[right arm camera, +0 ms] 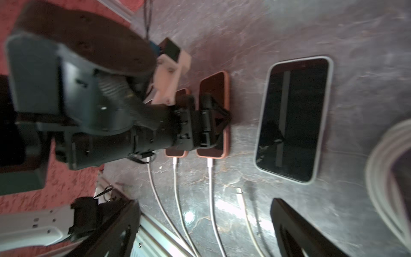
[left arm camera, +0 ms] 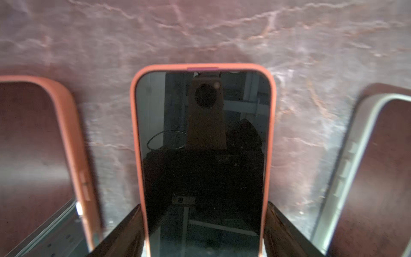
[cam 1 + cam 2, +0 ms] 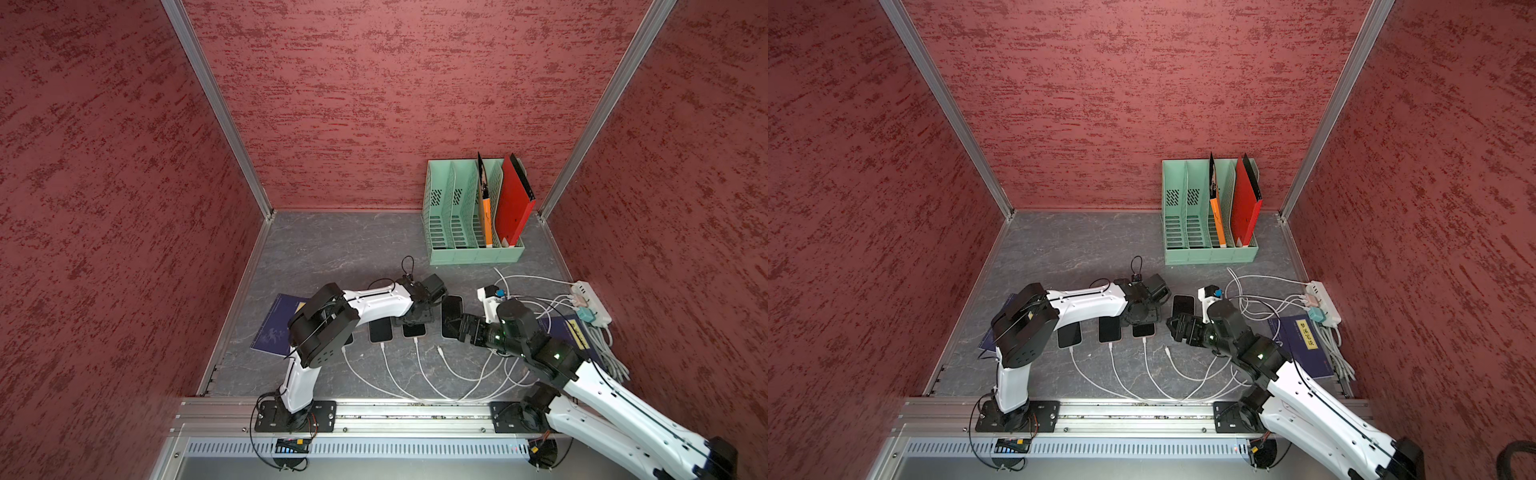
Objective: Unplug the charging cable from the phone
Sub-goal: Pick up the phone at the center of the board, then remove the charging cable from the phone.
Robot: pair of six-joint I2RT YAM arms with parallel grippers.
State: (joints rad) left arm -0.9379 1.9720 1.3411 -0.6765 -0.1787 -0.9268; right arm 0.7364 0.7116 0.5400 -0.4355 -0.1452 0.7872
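The orange-cased phone (image 3: pixel 1143 329) is lying flat and its plug is close to the floor. My left gripper should pick up the phone first, and then my right gripper should grip the plug (image 3: pixel 1145 340).
An orange-cased phone (image 2: pixel 203 133) lies face up on the grey floor, third in a row of phones (image 3: pixel 414 330) (image 3: pixel 1144 330). A white charging cable (image 1: pixel 210 169) is plugged into its near end (image 3: pixel 417 345). My left gripper (image 2: pixel 203 211) (image 3: pixel 415 318) reaches down over it, with one black finger (image 2: pixel 131 224) against each long side of the case. My right gripper (image 1: pixel 204 231) (image 3: pixel 457 326) hangs open above the cables, just right of that phone, with nothing between its fingers.
An orange phone (image 3: pixel 380 330) lies to the left with its cable in. A grey-cased phone (image 1: pixel 293 118) lies to the right, a loose cable plug (image 1: pixel 239 191) near it. Behind stands a green file rack (image 3: pixel 473 249). At the right lies a power strip (image 3: pixel 592 303).
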